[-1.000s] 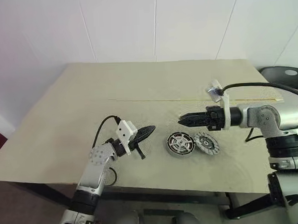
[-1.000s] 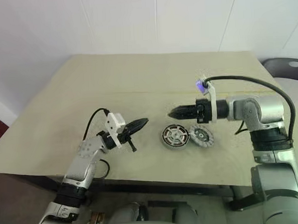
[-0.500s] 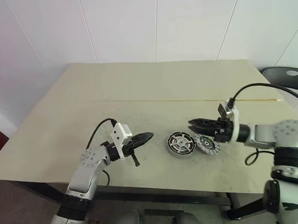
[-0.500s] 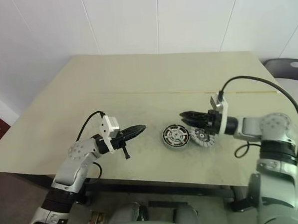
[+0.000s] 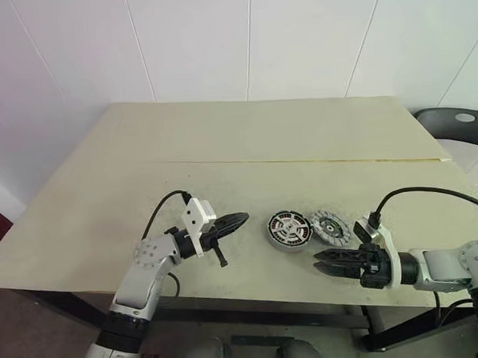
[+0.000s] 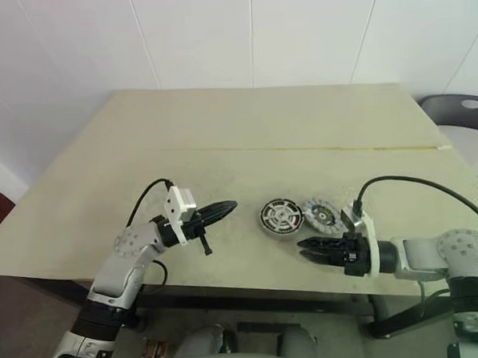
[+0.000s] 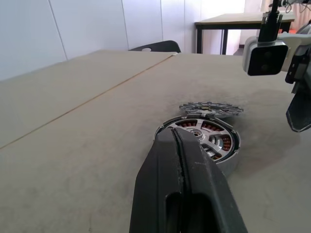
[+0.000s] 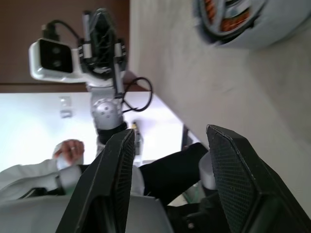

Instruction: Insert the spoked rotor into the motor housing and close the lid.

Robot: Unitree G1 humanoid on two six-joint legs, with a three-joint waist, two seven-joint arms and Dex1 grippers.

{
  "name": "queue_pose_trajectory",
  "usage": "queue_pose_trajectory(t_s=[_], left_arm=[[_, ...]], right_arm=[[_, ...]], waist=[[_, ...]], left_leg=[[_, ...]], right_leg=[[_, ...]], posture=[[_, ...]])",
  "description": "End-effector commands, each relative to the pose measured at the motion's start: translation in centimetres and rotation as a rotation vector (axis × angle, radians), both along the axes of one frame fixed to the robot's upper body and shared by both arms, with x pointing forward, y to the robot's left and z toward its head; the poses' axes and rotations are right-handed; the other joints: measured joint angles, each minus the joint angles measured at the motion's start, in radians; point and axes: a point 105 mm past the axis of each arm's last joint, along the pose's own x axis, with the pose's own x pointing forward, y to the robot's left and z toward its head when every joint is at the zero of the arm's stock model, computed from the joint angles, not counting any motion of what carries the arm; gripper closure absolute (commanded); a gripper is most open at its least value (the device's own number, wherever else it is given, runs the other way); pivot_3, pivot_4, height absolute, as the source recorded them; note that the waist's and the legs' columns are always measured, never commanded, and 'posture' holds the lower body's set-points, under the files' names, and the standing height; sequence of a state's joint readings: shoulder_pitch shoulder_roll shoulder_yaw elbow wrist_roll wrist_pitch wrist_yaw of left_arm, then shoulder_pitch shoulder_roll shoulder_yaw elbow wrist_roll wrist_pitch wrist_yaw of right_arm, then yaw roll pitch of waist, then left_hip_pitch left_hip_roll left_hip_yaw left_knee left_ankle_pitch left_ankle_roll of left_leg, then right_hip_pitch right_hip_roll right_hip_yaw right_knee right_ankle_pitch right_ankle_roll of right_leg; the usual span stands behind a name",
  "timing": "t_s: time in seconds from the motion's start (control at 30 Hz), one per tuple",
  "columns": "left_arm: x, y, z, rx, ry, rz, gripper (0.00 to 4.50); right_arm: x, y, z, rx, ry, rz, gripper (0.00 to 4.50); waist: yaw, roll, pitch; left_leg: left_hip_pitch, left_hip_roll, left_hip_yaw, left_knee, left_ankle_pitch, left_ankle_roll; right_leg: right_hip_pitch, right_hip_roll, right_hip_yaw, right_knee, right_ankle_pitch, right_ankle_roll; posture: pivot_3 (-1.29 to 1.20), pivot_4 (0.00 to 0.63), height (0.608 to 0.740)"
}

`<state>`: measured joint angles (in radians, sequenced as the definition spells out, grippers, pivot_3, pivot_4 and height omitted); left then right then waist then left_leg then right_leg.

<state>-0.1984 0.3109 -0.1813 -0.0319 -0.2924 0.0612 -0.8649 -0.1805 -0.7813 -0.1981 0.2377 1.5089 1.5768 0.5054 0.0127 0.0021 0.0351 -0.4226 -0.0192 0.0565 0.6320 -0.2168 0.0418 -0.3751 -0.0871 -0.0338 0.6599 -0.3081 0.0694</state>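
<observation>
My right gripper is pointing past the lid, which lies ribbed side up (image 5: 330, 226). Next, I pull back, pinch the lid's near edge (image 5: 343, 240) and turn the lid over onto the housing.
The motor housing (image 5: 290, 229), a dark round disc with coppery windings and a silvery spoked centre, lies flat on the table (image 5: 221, 140). The grey ribbed lid (image 5: 330, 226) lies touching its right side. I cannot tell the spoked rotor apart from the housing. My left gripper (image 5: 235, 221) is shut and empty, level, a short way left of the housing (image 7: 204, 138) and pointing at it. My right gripper (image 5: 319, 264) hovers near the table's front edge, in front of the lid and pointing left. Its fingers (image 8: 228, 165) are open with nothing between them.
A thin yellow seam (image 5: 302, 160) crosses the table behind the parts. The front edge (image 5: 253, 302) runs just under my right gripper. A dark chair (image 5: 456, 123) stands at the back right. A person's hand (image 8: 68, 148) appears beyond the table in the right wrist view.
My right gripper has dropped from above the lid and pulled back to the table's front edge, rolling as it went; it stays open. The left gripper has barely moved.
</observation>
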Motion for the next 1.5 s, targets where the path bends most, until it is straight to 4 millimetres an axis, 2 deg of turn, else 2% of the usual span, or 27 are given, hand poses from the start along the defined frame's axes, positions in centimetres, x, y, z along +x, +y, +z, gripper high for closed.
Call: queue_pose_trajectory(t_s=[0.03,0.23,0.47,0.57,0.7,0.87,0.97,1.1,1.2,1.33,1.5], left_arm=[[0.1,0.0,0.6,-0.008,-0.029,0.002,4.50],[0.3,0.5,0.8,-0.003,-0.043,0.020,4.50],[0.3,0.4,0.8,0.005,-0.049,0.022,4.50],[0.3,0.5,0.7,0.010,-0.050,0.024,4.50],[0.4,0.4,0.6,0.018,-0.053,0.027,4.50],[0.4,0.4,0.5,0.023,-0.051,0.029,4.50],[0.4,0.4,0.5,0.025,-0.051,0.029,4.50],[0.4,0.5,0.4,0.028,-0.048,0.028,4.50],[0.4,0.5,0.3,0.032,-0.048,0.026,4.50],[0.5,0.3,0.1,0.038,-0.045,0.023,4.50],[0.4,0.2,-0.2,0.047,-0.041,0.020,4.50]], right_arm=[[0.7,-0.4,0.5,-0.006,-0.043,-0.037,2.04],[1.7,-1.2,0.6,-0.024,-0.067,-0.096,2.04],[4.1,-2.8,0.5,-0.057,-0.083,-0.229,2.04],[4.0,-2.7,0.4,-0.051,-0.063,-0.220,2.04],[2.4,-1.6,0.4,-0.038,-0.027,-0.109,2.04],[1.7,-1.5,-0.4,-0.070,0.007,-0.079,2.04],[2.4,-2.5,-1.1,-0.114,0.005,-0.157,2.04],[3.8,-4.6,-0.9,-0.111,-0.040,-0.292,2.04],[4.0,-5.9,-1.1,-0.124,-0.054,-0.347,2.04],[4.2,-6.4,-0.8,-0.106,-0.076,-0.379,2.04],[4.8,-6.2,-0.4,-0.092,-0.106,-0.388,2.04]], waist=[[0.001,0.000,0.000],[0.001,0.000,0.000],[0.001,0.000,0.000],[0.001,0.001,0.000],[0.000,0.001,0.000],[0.000,0.001,0.000],[0.000,0.001,0.000],[0.001,0.001,0.000],[0.000,0.001,0.000],[0.000,0.001,0.000],[0.000,0.001,0.000]], left_leg=[[0.000,0.000,0.000,0.000,0.000,0.000],[-0.002,0.000,0.000,0.000,-0.001,0.002],[-0.002,0.000,0.000,-0.001,-0.002,0.002],[-0.003,0.000,0.000,-0.001,-0.002,0.004],[-0.004,0.000,0.000,-0.001,-0.003,0.005],[-0.004,0.000,0.000,-0.001,-0.003,0.005],[-0.004,0.000,0.000,-0.001,-0.003,0.005],[-0.004,0.000,0.000,-0.001,-0.003,0.005],[-0.004,0.000,0.000,-0.001,-0.003,0.005],[-0.004,0.000,0.000,-0.001,-0.003,0.005],[-0.004,0.000,0.000,-0.001,-0.003,0.005]], right_leg=[[0.000,0.000,0.000,-0.001,0.000,0.000],[0.000,0.000,-0.001,-0.004,0.000,0.001],[0.001,0.000,-0.001,-0.008,0.003,0.005],[0.001,0.000,-0.001,-0.010,0.003,0.005],[0.001,0.000,-0.001,-0.011,0.003,0.005],[0.001,-0.001,-0.001,-0.011,0.003,0.005],[0.001,-0.001,-0.001,-0.011,0.003,0.005],[0.001,-0.001,-0.001,-0.012,0.003,0.005],[0.001,-0.001,-0.001,-0.012,0.003,0.005],[0.001,-0.001,-0.001,-0.012,0.003,0.005],[0.001,-0.001,-0.001,-0.012,0.003,0.005]], posture=[[0.00,0.000,0.740],[0.00,0.000,0.740],[0.00,0.000,0.740],[0.00,0.000,0.740],[0.00,0.000,0.740],[0.00,0.000,0.740],[0.00,0.000,0.740],[0.00,0.000,0.740],[0.00,0.000,0.740],[0.00,0.000,0.740],[0.00,0.000,0.740]])
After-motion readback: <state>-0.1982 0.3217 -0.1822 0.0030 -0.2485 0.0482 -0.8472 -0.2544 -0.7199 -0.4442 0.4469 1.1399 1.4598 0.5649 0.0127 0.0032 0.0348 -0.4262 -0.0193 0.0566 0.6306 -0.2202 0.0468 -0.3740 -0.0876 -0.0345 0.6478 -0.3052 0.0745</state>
